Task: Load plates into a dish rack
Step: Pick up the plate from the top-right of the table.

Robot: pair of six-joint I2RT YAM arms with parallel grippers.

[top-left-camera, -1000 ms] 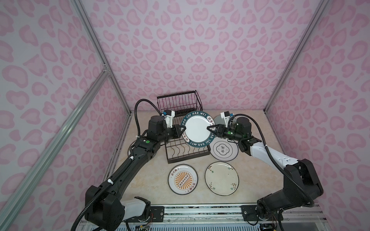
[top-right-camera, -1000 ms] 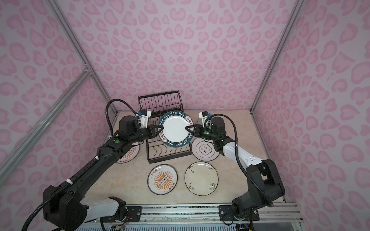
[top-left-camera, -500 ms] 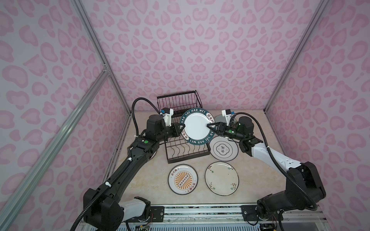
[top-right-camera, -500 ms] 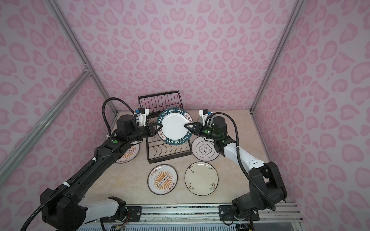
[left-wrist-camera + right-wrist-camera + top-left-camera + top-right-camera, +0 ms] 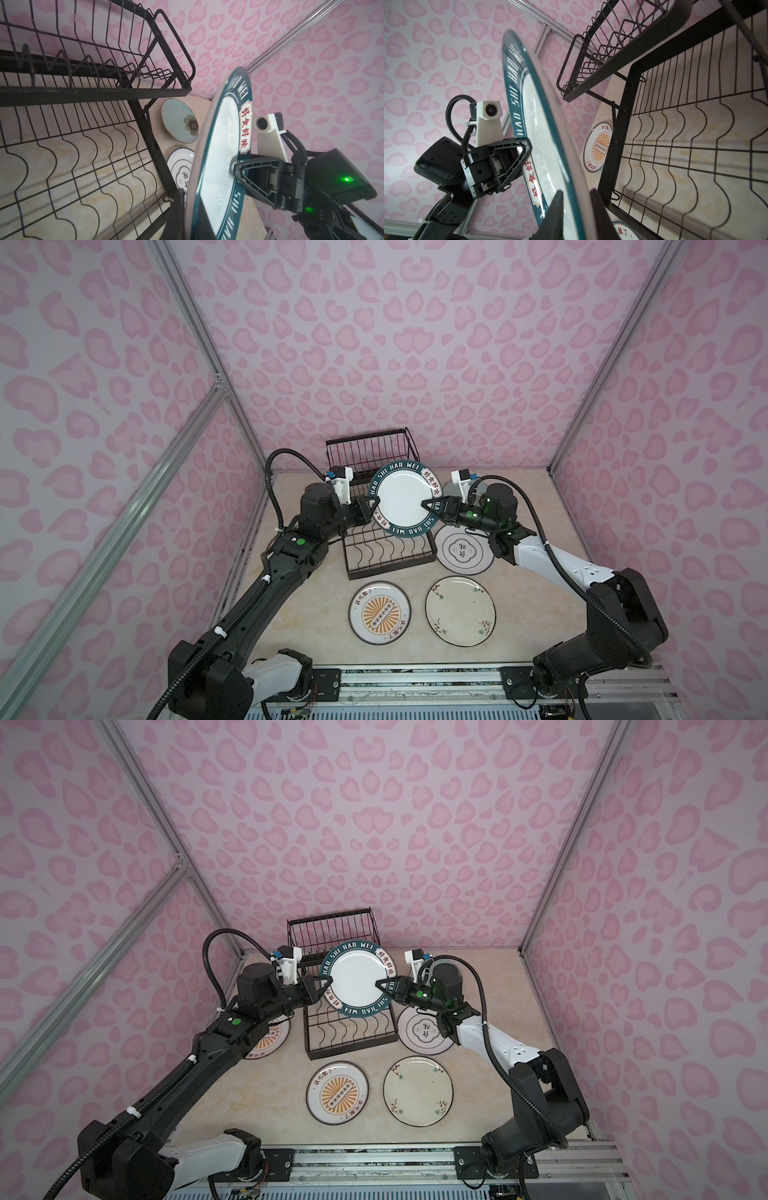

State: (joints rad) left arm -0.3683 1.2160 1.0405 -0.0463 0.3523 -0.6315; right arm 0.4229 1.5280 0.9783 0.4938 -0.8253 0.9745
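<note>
Next, I let go with my left gripper because the navy lettered-rim plate's broad side (image 5: pixel 403 498) is across the raised basket's slots (image 5: pixel 398 448), so that my right gripper can pick the plate up and turn it edge-on.
The navy lettered-rim plate (image 5: pixel 401 499) (image 5: pixel 357 979) stands on edge in the air above the lower tray of the black wire dish rack (image 5: pixel 386 560) (image 5: pixel 349 1036). My left gripper (image 5: pixel 376 502) (image 5: pixel 193 199) is shut on its left rim. My right gripper (image 5: pixel 426 504) (image 5: pixel 576 195) is shut on the opposite rim, one finger on each face. Flat on the table lie a sunburst plate (image 5: pixel 379 612), a cream floral plate (image 5: pixel 460 610), a quatrefoil plate (image 5: pixel 463 549) and a second sunburst plate (image 5: pixel 268 1040) under my left arm. A pale blue-green plate (image 5: pixel 179 122) lies behind the right wrist.
The rack's raised basket tier (image 5: pixel 365 452) stands right behind the held plate, against the pink back wall. The lower tray's wavy dividers (image 5: pixel 83 145) hold nothing. A metal rail (image 5: pixel 415 680) runs along the table's front edge.
The plate and both grippers have shifted slightly left and back toward the raised tier. The right gripper's fingers have closed in on the plate's rim.
</note>
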